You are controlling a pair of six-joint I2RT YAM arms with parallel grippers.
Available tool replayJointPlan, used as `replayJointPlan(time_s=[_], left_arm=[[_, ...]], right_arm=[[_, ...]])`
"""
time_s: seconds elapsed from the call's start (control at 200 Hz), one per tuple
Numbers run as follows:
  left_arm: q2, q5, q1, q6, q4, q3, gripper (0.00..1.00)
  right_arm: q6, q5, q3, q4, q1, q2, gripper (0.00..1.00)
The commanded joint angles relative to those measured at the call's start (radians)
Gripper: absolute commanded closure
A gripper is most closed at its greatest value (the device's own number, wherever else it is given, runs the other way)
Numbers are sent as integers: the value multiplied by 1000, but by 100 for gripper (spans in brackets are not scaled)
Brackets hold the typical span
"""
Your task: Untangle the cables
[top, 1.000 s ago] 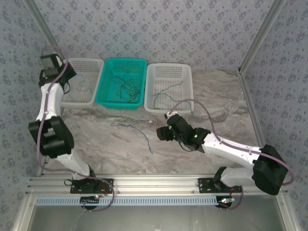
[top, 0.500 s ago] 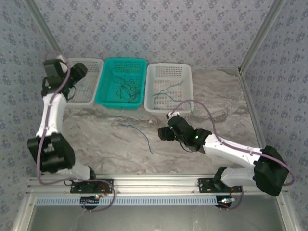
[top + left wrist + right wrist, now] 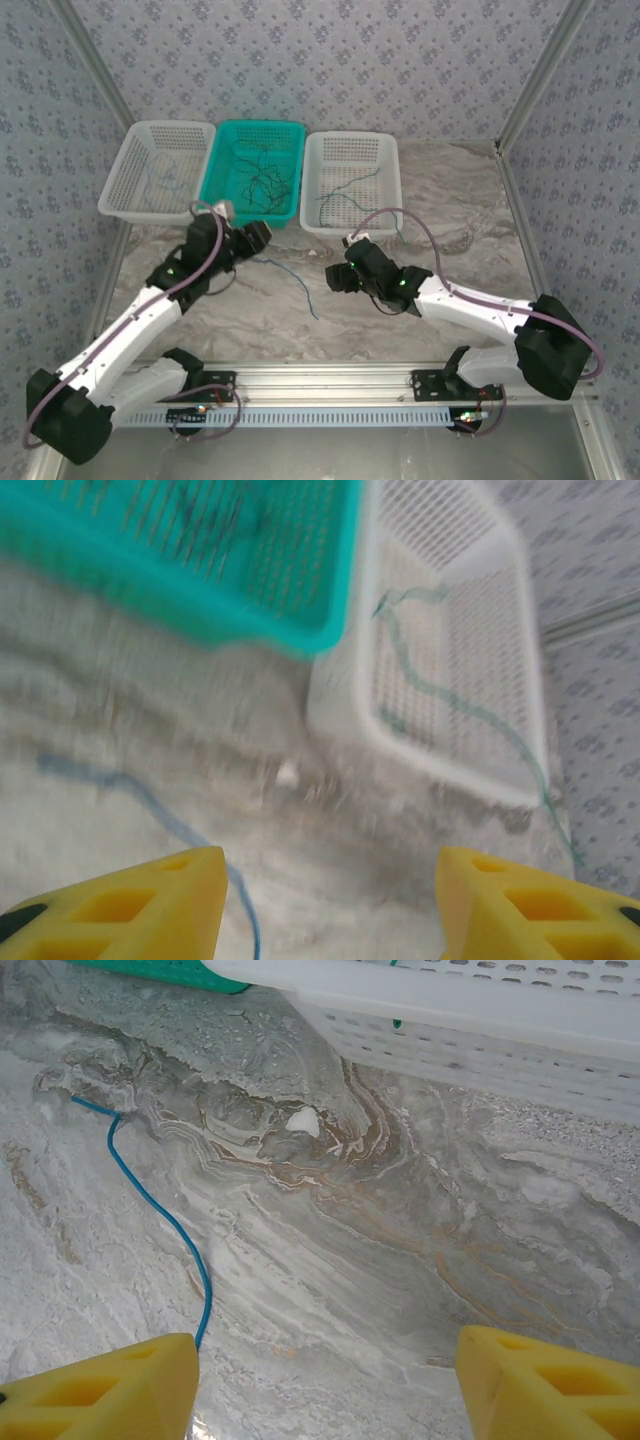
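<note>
The blue cable's far end (image 3: 257, 261) stops before it reaches the teal basket, so the blue cable will come away by itself when I lift it.
A single blue cable (image 3: 290, 278) lies loose on the marble table, also seen as the blue cable (image 3: 150, 1200) and, blurred, the blue cable (image 3: 150, 815). A tangle of dark cables (image 3: 258, 178) sits in the teal basket (image 3: 212, 190). A green-teal cable (image 3: 345, 190) lies in the right white basket (image 3: 390, 185), and a thin blue cable (image 3: 160, 180) in the left white basket (image 3: 125, 185). My left gripper (image 3: 255, 238) (image 3: 330, 900) hangs open just in front of the teal basket, over the blue cable's far end. My right gripper (image 3: 338, 275) (image 3: 325, 1390) is open and empty, right of that cable.
The three baskets stand in a row at the back of the table. The right white basket (image 3: 450, 1010) wall is close ahead of my right gripper. Patterned walls and metal posts (image 3: 530, 90) close in the sides. Bare marble (image 3: 450, 220) stretches to the right.
My left arm has swung from over the left white basket down to the table in front of the teal basket. The right arm has barely moved.
</note>
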Motion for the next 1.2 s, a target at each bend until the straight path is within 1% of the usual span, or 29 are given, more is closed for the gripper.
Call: replayJointPlan(time_s=[0.0, 0.03, 0.055, 0.11, 0.175, 0.23, 0.29, 0.415, 0.51, 0.555, 0.64, 0.75, 0.839, 0.874, 0.919, 0.984, 1.034, 1.114, 1.194], left_arm=[[41, -124, -82, -370, -30, -80, 43], [74, -120, -104, -454, 6, -106, 42], [110, -106, -121, -507, 54, -127, 39], [197, -67, -151, -570, 173, -156, 39], [311, -40, -185, -590, 259, -134, 37], [387, -33, -202, -575, 279, -90, 37], [447, -51, -217, -545, 289, -42, 35], [495, -132, -221, -520, 237, 14, 34], [513, -210, -218, -503, 152, 47, 34], [527, -217, -206, -501, 95, 71, 34], [557, -195, -179, -489, 22, 107, 35], [572, -194, -158, -482, 11, 100, 39], [574, -186, -142, -476, 43, 80, 45], [576, -183, -137, -473, 48, 76, 49], [579, -177, -132, -461, 56, 75, 55], [590, -159, -125, -436, 59, 83, 59], [604, -142, -120, -416, 58, 92, 63], [623, -123, -116, -401, 51, 103, 68], [633, -116, -113, -404, 49, 102, 74]], right_arm=[[16, -15, 24, 13, -12, 26, 30], [17, -18, 24, 12, -14, 31, 30], [19, -19, 23, 13, -15, 34, 30], [21, -22, 21, 14, -19, 37, 30], [22, -25, 16, 14, -21, 34, 30], [24, -24, 12, 6, -22, 29, 30], [22, -21, 5, -2, -25, 15, 30], [19, -2, -20, -17, -34, -30, 29], [22, 3, -43, -18, -45, -63, 29], [24, 3, -48, -17, -51, -73, 29], [24, -2, -54, -18, -60, -84, 29], [21, -15, -54, -16, -66, -89, 29], [4, -64, -55, -4, -67, -102, 29], [-23, -103, -64, 20, -69, -114, 29], [-91, -222, -78, 56, -71, -130, 29], [-137, -354, -86, 86, -73, -142, 29], [-151, -406, -80, 82, -72, -144, 28], [-157, -433, -74, 75, -69, -155, 28], [-156, -400, -83, 81, -64, -183, 26]])
